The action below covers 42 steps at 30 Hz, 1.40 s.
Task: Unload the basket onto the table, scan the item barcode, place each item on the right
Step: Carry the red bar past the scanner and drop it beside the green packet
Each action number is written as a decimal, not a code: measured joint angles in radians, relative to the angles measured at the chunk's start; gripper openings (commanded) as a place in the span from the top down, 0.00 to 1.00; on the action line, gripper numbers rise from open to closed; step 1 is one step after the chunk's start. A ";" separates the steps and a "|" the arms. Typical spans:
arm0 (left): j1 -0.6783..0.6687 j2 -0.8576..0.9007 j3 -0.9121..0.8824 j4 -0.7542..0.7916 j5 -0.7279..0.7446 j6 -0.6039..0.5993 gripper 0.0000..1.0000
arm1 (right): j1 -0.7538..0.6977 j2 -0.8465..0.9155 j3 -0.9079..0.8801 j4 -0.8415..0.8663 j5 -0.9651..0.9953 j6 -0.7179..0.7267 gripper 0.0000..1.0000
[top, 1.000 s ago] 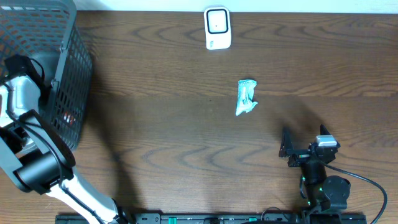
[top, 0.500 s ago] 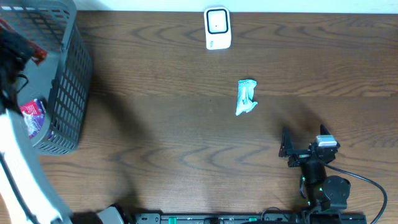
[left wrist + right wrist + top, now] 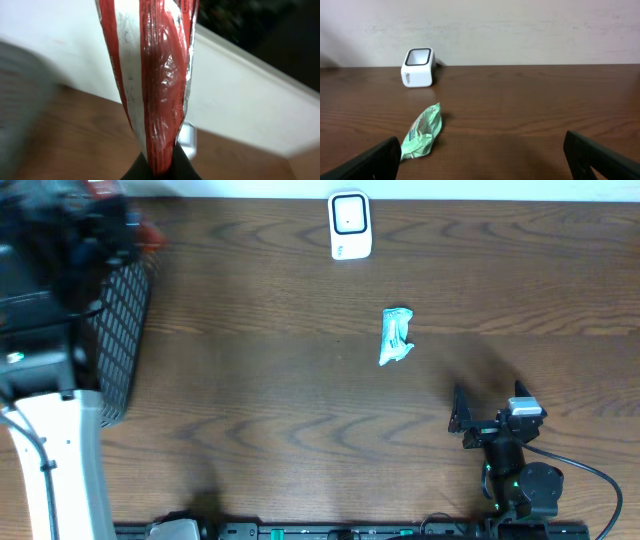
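I go on moving my left gripper past the scanner and let go of the red packet beside the green packet, as the red packet's side (image 3: 159,65) is clear of the fingers.
My left gripper (image 3: 161,167) is shut on a red and white plastic packet (image 3: 155,75), which stands upright from the jaws and fills the left wrist view. From overhead, the left gripper (image 3: 110,225) is a blur raised high over the basket's far corner, with a bit of the red packet (image 3: 147,235) showing. The white scanner (image 3: 350,225) stands at the table's far edge, partly hidden behind the packet in the left wrist view, scanner (image 3: 188,141). My right gripper (image 3: 488,405) rests open near the front right, right gripper (image 3: 482,155) with nothing between its fingers.
A dark mesh basket (image 3: 125,330) stands at the left, mostly hidden under my left arm. A crumpled green packet (image 3: 396,336) lies mid-table, ahead and left of the right gripper, green packet (image 3: 422,132). The scanner (image 3: 418,67) sits beyond it by the wall.
The left arm has lifted out of the basket with the red packet, rising toward the camera and over the basket's far right corner. The right arm has not moved.
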 measured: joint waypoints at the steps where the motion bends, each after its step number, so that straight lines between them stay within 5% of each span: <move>1: -0.040 0.006 0.000 0.000 -0.002 0.005 0.93 | 0.000 0.000 0.000 0.000 0.000 0.000 0.01; 10: -0.303 0.211 0.000 -0.056 -0.034 0.031 0.93 | 0.000 0.000 0.000 0.000 0.000 0.000 0.01; 26: -0.541 0.580 -0.001 -0.052 -0.038 0.030 0.93 | 0.000 0.000 0.000 0.000 0.000 0.000 0.01; 42: -0.666 0.776 -0.001 -0.003 -0.161 -0.177 0.92 | 0.000 0.000 0.000 0.000 0.000 0.000 0.01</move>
